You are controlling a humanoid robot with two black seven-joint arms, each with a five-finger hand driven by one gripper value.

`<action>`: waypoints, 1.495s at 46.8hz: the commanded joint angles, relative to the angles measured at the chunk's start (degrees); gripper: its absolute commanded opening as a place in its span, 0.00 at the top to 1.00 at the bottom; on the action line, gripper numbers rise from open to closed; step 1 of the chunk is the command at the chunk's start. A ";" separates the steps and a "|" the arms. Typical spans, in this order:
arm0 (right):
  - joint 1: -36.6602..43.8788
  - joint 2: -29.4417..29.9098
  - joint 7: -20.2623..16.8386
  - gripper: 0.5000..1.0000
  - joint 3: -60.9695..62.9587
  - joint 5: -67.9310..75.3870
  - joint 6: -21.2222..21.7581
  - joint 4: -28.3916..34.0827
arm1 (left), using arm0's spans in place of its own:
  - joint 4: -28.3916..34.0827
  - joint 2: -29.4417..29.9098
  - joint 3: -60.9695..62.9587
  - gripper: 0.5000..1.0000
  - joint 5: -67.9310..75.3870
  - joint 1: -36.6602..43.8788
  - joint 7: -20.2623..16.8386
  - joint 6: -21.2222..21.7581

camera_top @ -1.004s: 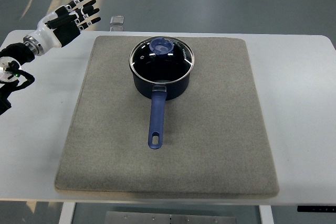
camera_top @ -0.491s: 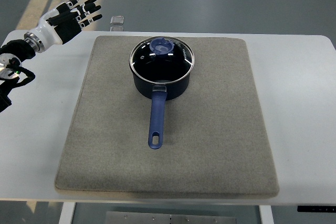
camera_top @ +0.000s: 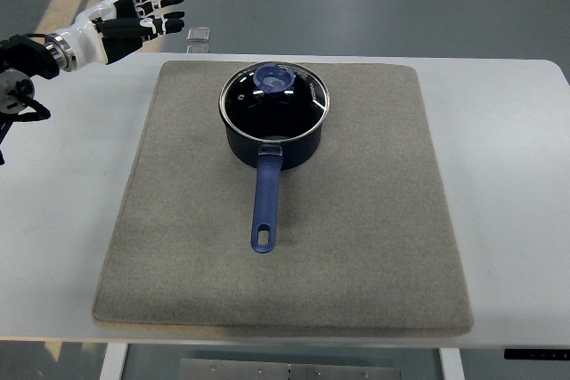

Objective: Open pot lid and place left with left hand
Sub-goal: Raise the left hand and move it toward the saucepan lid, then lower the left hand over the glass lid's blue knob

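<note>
The pot [camera_top: 302,149] should be empty when I lift the glass lid, because only an even dark inside [camera_top: 274,117] can be seen through the lid.
A dark blue pot [camera_top: 273,126] stands on a grey mat [camera_top: 356,220] near its far middle, its long blue handle [camera_top: 264,206] pointing toward me. A glass lid [camera_top: 274,101] with a blue knob [camera_top: 272,79] sits shut on the pot. My left hand [camera_top: 142,15] is at the upper left, above the table's far left corner, fingers spread and empty, well to the left of the pot. The right hand is out of view.
The mat lies on a white table [camera_top: 62,184]. A small clear object [camera_top: 199,37] sits at the table's far edge, just right of my left hand. Bare table runs along the mat's left and right sides.
My left hand has moved up and to the right, toward the far edge, and its fingers now point more to the right. The pot and lid have not moved.
</note>
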 commanded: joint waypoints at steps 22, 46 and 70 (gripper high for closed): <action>0.00 0.00 0.00 0.17 0.00 0.00 0.00 0.00 | -15.03 5.64 1.46 0.02 38.52 -4.70 -13.32 0.01; 0.00 0.00 0.00 0.17 0.00 0.00 0.00 0.00 | -23.74 5.90 10.86 0.02 57.52 -17.18 -13.94 0.01; 0.00 0.00 0.00 0.17 0.00 0.00 0.00 0.00 | -20.66 -4.29 14.29 0.02 71.84 -20.08 -13.24 2.22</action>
